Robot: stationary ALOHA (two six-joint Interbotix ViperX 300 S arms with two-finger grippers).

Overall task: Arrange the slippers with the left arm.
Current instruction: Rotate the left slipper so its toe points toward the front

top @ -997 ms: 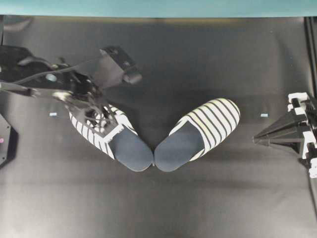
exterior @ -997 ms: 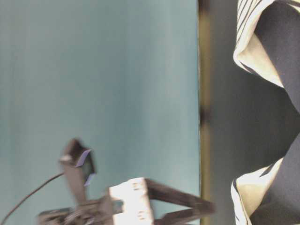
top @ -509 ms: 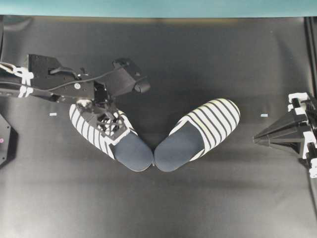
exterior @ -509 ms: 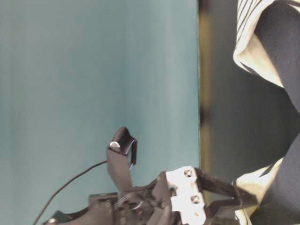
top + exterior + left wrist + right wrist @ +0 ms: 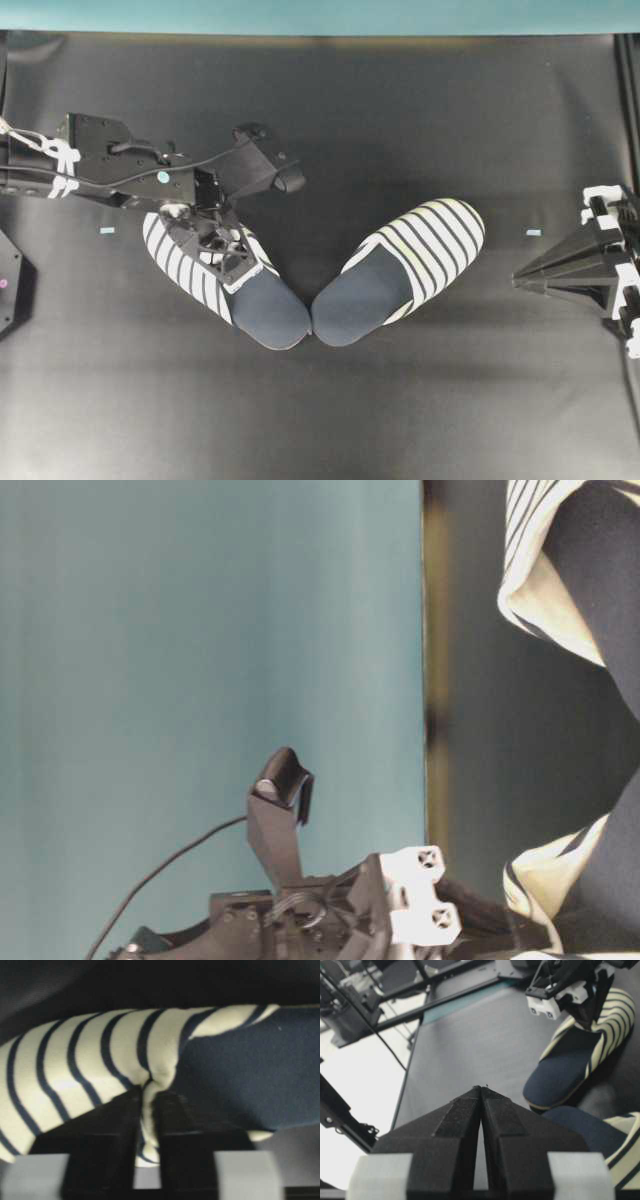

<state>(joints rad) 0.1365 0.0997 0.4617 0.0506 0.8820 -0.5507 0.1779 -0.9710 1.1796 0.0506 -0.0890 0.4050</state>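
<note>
Next, I swing the held slipper's toe [image 5: 155,230] inward with my left gripper until it faces the teal wall, as the slippers touch at the heels [image 5: 311,328] with toes spread.
Two slippers with white-and-black striped uppers and navy insoles lie heel to heel in a V on the black mat. The left slipper [image 5: 268,314] points up-left, the right slipper [image 5: 410,265] up-right. My left gripper [image 5: 226,256] sits over the left slipper's opening, shut on the rim of its striped upper. In the left wrist view the striped fabric [image 5: 150,1082] is pinched between the two black fingers [image 5: 120,1125]. My right gripper [image 5: 520,281] rests at the mat's right edge, shut and empty, tips together [image 5: 481,1089].
The black mat [image 5: 330,420] ends at a teal wall [image 5: 320,15] at the back. Small pale tape marks lie at the left [image 5: 107,230] and right [image 5: 533,232]. A black mount [image 5: 10,285] stands at the left edge.
The left arm drew in over the left slipper and lowered, and its jaws closed from wide open onto the striped upper's rim. The slippers and the right arm stayed put.
</note>
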